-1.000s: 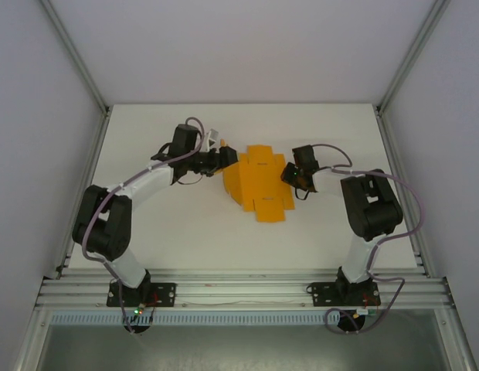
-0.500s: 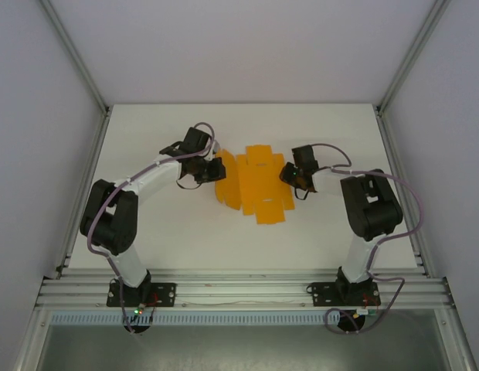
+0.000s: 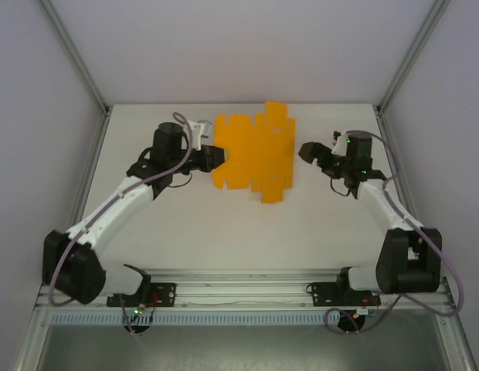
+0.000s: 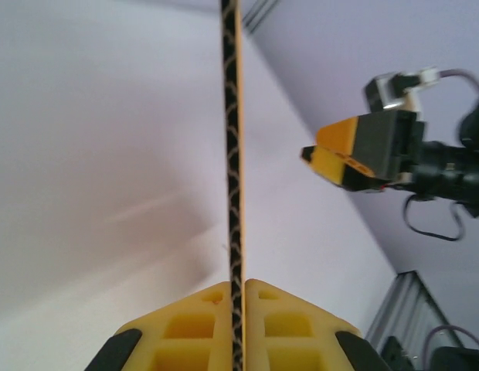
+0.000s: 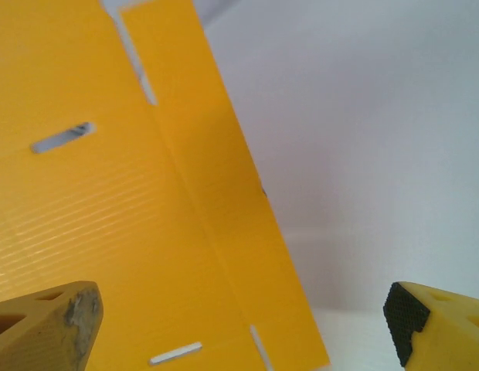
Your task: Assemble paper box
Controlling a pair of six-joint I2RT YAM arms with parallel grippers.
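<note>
Notches point(image 3: 253, 120) mark a fold between the paper box's panels point(image 3: 274, 151), so I expect the box to bend there as I lift and turn it with my right gripper.
The paper box is a flat die-cut orange-yellow sheet point(image 3: 253, 151) with flaps and slots, held up off the white table point(image 3: 224, 232) and tilted. My left gripper point(image 3: 213, 157) is shut on its left edge. In the left wrist view the sheet point(image 4: 232, 147) runs edge-on up from between the two yellow fingers point(image 4: 195, 325). My right gripper point(image 3: 307, 151) hovers open just right of the sheet, apart from it. In the right wrist view the sheet's face point(image 5: 108, 216) sits at the left, ahead of the wide-apart fingertips point(image 5: 66, 317).
Grey enclosure walls and aluminium posts point(image 3: 402, 62) ring the table. The arm bases are bolted to the rail point(image 3: 239, 292) at the near edge. Bare table lies below the raised sheet.
The left arm has lifted the sheet from flat on the table up and toward the back. The right gripper has drawn away to the right and risen.
</note>
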